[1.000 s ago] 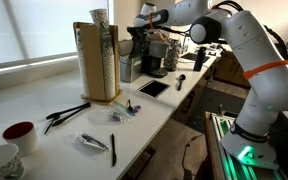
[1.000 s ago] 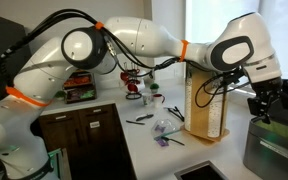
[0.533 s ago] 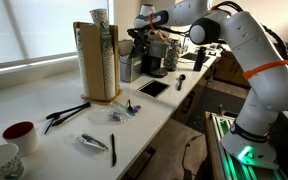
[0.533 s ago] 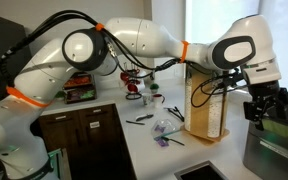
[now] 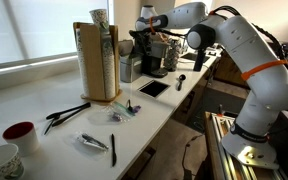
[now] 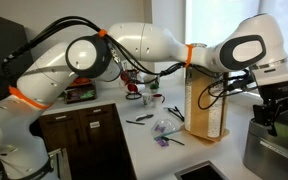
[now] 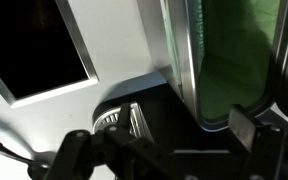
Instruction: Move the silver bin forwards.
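My gripper needs to move along the bin's rim and turn square before it closes, because its fingers are past the silver bin's rounded corner (image 7: pixel 200 118) and crooked to the bin's rim (image 7: pixel 188 62).
The silver bin (image 5: pixel 125 68) stands between the tall wooden stand (image 5: pixel 97 62) and the coffee machine. In an exterior view the silver bin (image 6: pixel 276 150) fills the lower right corner. My gripper (image 6: pixel 273 112) hangs just above its rim; it also shows by the coffee machine (image 5: pixel 144 20). In the wrist view the silver bin's metal rim (image 7: pixel 184 60) runs down the frame with a green lining inside. My gripper (image 7: pixel 164 140) is open, one finger on each side of the rim, holding nothing.
The dark coffee machine (image 5: pixel 152 52) stands right behind the bin. A black tablet (image 5: pixel 152 88), black tongs (image 5: pixel 66 113), a black plastic knife (image 5: pixel 112 148) and a red cup (image 5: pixel 20 133) lie along the white counter. The counter edge drops off towards the robot base.
My gripper has shifted slightly and sunk a little closer to the bin's rim. The bin has not moved.
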